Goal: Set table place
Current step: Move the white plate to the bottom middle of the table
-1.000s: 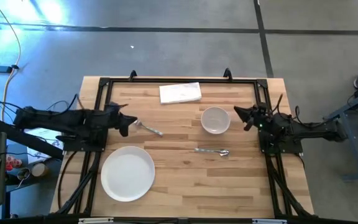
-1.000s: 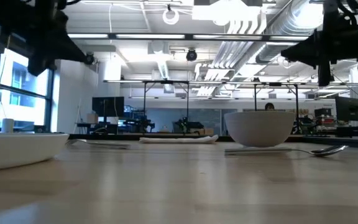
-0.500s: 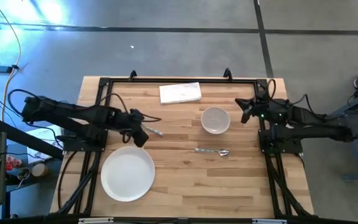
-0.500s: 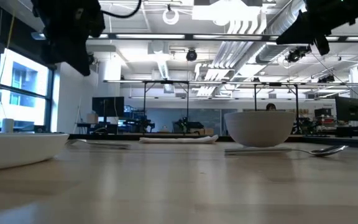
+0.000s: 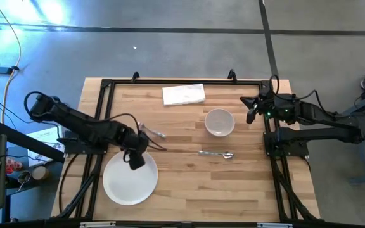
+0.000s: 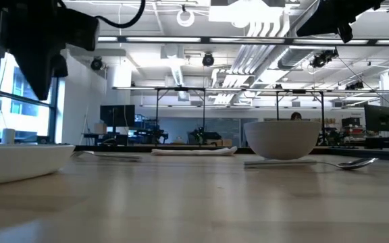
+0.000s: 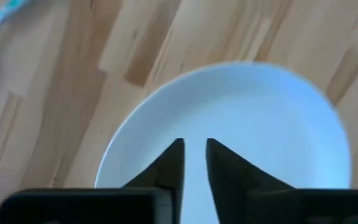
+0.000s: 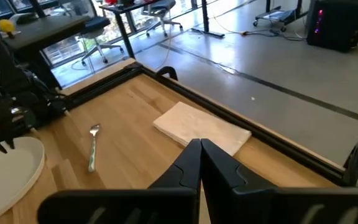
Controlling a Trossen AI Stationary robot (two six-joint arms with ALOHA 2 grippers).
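My left gripper should keep going down, because the white plate's far rim [image 7: 129,119] is clear of the fork. It should move toward that rim [image 7: 118,137] until its fingers are on both sides of it.
On the table [image 5: 189,183] the white plate [image 5: 130,180] lies near the front left. Behind it lies the fork [image 5: 152,132]. The white bowl [image 5: 219,121] stands right of centre, with the spoon [image 5: 217,154] in front of it. My left gripper [image 7: 195,155] points down above the plate [image 7: 260,124], its fingers a narrow gap apart and touching nothing; the high view shows it over the plate's far rim [image 5: 135,158]. My right gripper [image 8: 199,149] is shut and hangs high by the right rail [image 5: 251,114], right of the bowl.
A folded white napkin [image 5: 184,94] lies at the far edge. A black rail frame [image 5: 182,81] edges the tabletop. Bare wood lies at the front right. The right wrist view shows the fork [image 8: 93,146], the napkin [image 8: 201,129] and my left arm [image 8: 11,112].
My left gripper has gone from above the fork toward the near edge, has come over the plate's far rim, and has tipped to point downward. My right gripper has risen by the right rail. The dishes and cutlery have stayed where they were.
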